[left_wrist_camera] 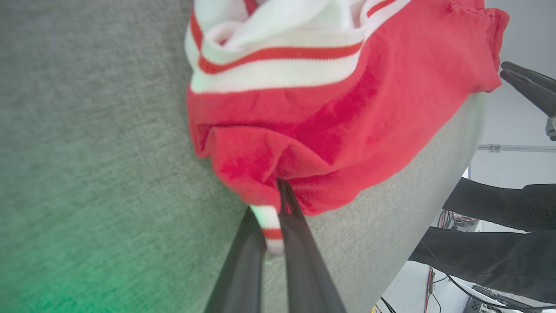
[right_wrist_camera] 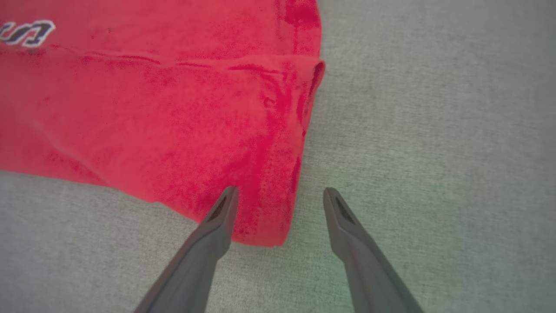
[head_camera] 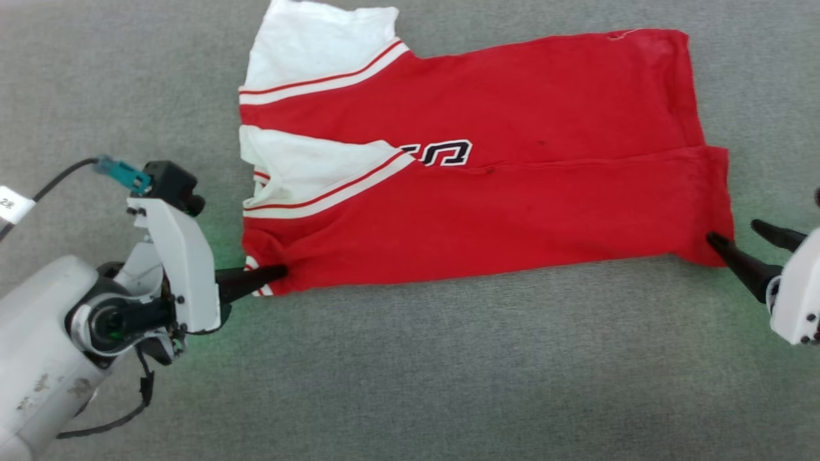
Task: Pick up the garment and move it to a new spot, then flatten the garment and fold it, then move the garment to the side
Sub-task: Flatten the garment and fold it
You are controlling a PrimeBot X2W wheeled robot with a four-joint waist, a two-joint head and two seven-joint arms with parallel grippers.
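The hem's layers lie stacked, so they will fold over together and cover most of the white sleeve when the robot carries the hem across.
The garment, a red T-shirt with white sleeves and striped trim, lies folded lengthwise on the grey surface, sleeves at the left. My left gripper is shut on the garment's near-left corner; in the left wrist view the dark fingers pinch red fabric and a striped band. My right gripper stands open at the near-right hem corner. In the right wrist view its left finger rests over the red hem, and its right finger stands over bare surface.
Grey felt-like tabletop spreads all around the shirt. In the left wrist view the table's edge, a person's dark trouser legs and cables on a pale floor show at the right.
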